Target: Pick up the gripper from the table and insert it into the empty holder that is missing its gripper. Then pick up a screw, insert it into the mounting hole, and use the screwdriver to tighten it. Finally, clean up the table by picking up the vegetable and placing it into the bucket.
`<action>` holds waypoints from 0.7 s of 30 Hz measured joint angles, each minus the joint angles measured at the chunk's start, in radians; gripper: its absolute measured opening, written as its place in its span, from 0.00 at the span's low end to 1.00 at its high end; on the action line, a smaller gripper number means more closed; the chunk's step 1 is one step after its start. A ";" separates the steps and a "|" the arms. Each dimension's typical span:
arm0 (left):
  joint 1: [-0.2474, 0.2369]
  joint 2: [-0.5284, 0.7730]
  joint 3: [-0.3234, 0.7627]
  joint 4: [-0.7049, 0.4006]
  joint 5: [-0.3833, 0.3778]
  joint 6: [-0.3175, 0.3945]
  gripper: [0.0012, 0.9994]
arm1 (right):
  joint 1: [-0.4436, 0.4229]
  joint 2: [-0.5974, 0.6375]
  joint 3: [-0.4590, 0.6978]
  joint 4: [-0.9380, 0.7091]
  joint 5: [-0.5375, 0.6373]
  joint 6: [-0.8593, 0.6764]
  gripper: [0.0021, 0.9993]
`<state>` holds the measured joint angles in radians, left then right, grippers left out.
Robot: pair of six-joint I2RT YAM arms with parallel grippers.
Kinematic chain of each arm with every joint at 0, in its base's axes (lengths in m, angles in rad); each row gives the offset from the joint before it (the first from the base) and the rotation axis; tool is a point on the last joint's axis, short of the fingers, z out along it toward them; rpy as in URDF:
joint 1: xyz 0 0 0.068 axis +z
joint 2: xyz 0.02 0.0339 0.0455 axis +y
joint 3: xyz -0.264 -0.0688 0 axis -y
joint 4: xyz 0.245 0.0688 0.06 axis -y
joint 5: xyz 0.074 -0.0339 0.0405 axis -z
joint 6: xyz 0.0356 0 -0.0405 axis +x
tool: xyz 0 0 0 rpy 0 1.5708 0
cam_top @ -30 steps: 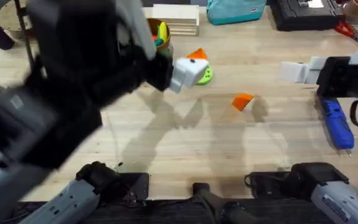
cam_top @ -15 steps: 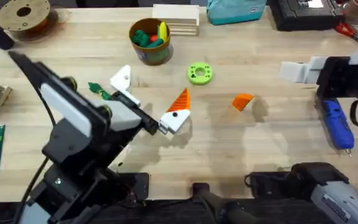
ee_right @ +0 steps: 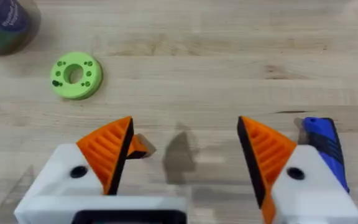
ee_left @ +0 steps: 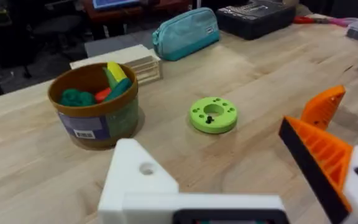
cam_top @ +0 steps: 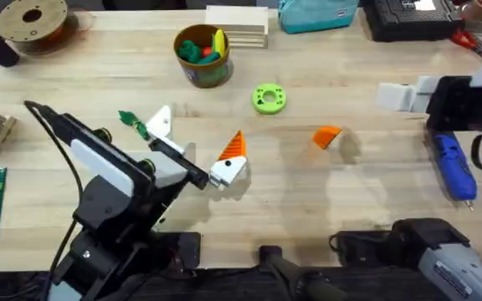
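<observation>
My gripper will insert the loose orange wedge (cam_top: 326, 136), which should then stay seated and face the other orange wedge, because the empty white holder (cam_top: 160, 123) mirrors the finger that carries that other wedge.
The loose orange wedge (cam_top: 326, 135) lies on the table (cam_top: 308, 201) right of centre, and it also shows in the left wrist view (ee_left: 323, 106). My left gripper (cam_top: 199, 132) is open above the table's left-middle. One of its jaws is a bare white holder (cam_top: 164, 121) (ee_left: 142, 180) and the other carries an orange wedge (cam_top: 235, 146). The dark green vegetable (cam_top: 132, 123) lies just left of the holder. The bucket (cam_top: 202, 54) stands at the back. My right gripper (cam_top: 400, 96) (ee_right: 185, 143) is open, above the blue screwdriver (cam_top: 454, 165).
A flat green ring-shaped disc (cam_top: 268, 99) lies between the bucket and the loose wedge. A wooden block stack (cam_top: 237, 25), a teal pouch (cam_top: 316, 12) and a black case (cam_top: 412, 17) line the back edge. A spool (cam_top: 32, 21) sits far left.
The left arm has dropped from close under the camera to the table's left-middle, its gripper drawing back toward the lower left. The right arm and the loose wedge have stayed put.
</observation>
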<state>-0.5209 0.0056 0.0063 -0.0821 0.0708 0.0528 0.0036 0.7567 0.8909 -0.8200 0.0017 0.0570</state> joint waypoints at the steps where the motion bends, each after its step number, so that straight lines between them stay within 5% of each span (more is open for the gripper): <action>1: 0.000 0.001 0.000 0.002 0.000 -0.006 0.99 | 0.000 0.000 0.000 0.000 0.000 0.000 0.99; 21: 0.000 0.000 0.000 0.002 0.001 -0.069 0.99 | 0.000 0.000 0.000 0.000 0.000 0.000 0.99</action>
<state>-0.5209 0.0054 0.0063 -0.0799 0.0715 -0.0158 0.0036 0.7567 0.8909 -0.8200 0.0017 0.0570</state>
